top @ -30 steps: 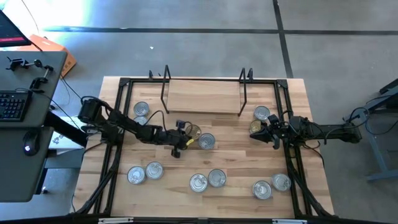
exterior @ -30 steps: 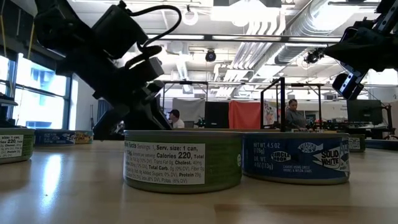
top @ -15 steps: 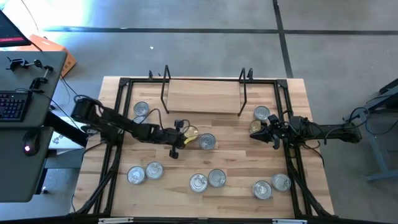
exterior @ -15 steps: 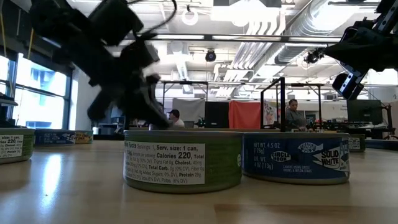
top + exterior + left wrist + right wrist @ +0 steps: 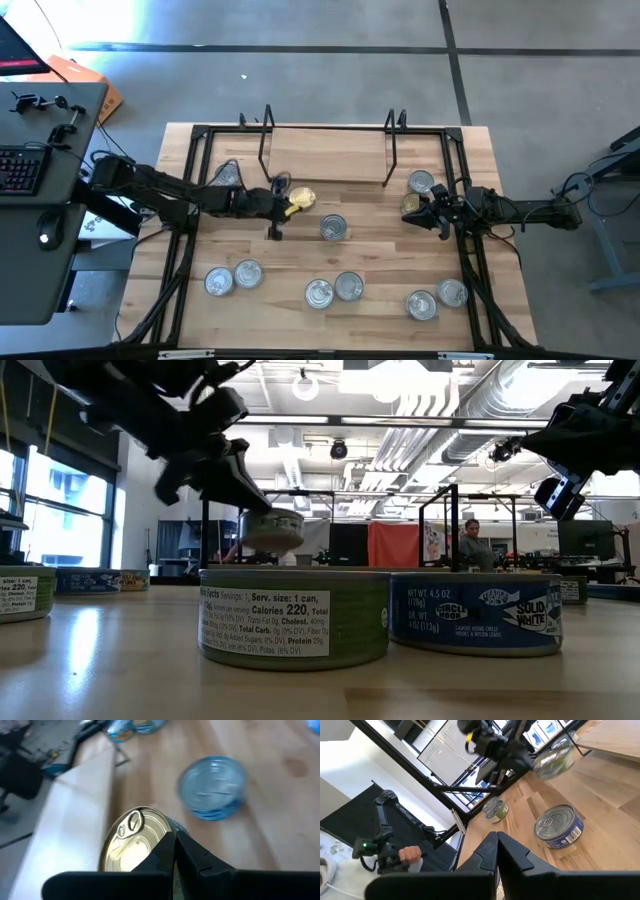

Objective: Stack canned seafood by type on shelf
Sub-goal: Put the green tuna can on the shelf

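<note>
The gold-lidded tin point(image 5: 302, 198) is hanging with its lid up in front of an empty shelf. My left gripper should go on carrying the tin to the shelf's far corner point(image 5: 284, 137) until the tin sits flat.
My left gripper point(image 5: 288, 203) is shut on a gold-lidded tin point(image 5: 301, 198), just in front of the shelf point(image 5: 325, 152), a light-wood board in a black rod frame. The low view shows that tin point(image 5: 272, 528) in the air. A silver-lidded, blue-labelled tin point(image 5: 333, 227) stands on the table beside it. My right gripper point(image 5: 432, 212) is shut and waits near the table's right edge, next to a gold tin point(image 5: 411, 204) and a silver one point(image 5: 421, 182). Several more tins stand along the near side. My left gripper holds the gold-lidded tin at its rim point(image 5: 159, 836); its own fingers point(image 5: 165, 851) hide the place of contact. It comes from the table's left, slanting down. The tin is lifted clear of the table, its lid facing up.
Two tins point(image 5: 226, 176) stand left of the shelf. Pairs of tins stand near the near edge point(image 5: 233, 277), point(image 5: 333, 290), point(image 5: 436, 298). In the low view a green-labelled tin point(image 5: 294, 615) and a blue one point(image 5: 474, 612) stand close. A desk with a keyboard point(image 5: 22, 168) is left of the table.
My left gripper has risen and moved toward the far edge and the shelf, carrying the gold-lidded tin. The tin stood on the table beside the silver-lidded tin and now hangs clear above it. The silver-lidded tin has stayed where it was.
</note>
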You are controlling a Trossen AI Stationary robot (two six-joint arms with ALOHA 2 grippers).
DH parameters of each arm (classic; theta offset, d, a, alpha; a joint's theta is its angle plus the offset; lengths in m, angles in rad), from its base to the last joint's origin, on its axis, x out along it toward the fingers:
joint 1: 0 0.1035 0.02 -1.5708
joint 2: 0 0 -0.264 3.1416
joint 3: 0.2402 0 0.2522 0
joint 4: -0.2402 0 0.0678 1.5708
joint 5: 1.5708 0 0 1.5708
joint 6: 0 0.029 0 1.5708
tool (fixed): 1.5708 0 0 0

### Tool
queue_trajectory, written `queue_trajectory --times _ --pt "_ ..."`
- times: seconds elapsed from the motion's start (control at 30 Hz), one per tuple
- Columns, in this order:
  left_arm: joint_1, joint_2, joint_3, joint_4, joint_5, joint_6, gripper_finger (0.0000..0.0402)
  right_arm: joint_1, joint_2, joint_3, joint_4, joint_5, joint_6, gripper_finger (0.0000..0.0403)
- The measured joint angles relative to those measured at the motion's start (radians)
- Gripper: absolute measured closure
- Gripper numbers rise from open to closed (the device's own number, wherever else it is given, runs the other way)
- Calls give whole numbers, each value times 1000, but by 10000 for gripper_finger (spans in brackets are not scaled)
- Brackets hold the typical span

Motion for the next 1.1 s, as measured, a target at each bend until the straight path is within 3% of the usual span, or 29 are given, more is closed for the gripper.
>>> queue_trajectory --times 0.27,0.63,0.8,1.1 --pt "197 32 102 9 27 89 401 0 0 0 0 0 0 402" --pt "502 254 234 -14 21 151 401 0 0 0 0 0 0 402" --pt "548 306 245 -21 -23 170 401 0 0 0 0 0 0 402" --pt "548 283 246 -81 -111 178 401 0 0 0 0 0 0 402"
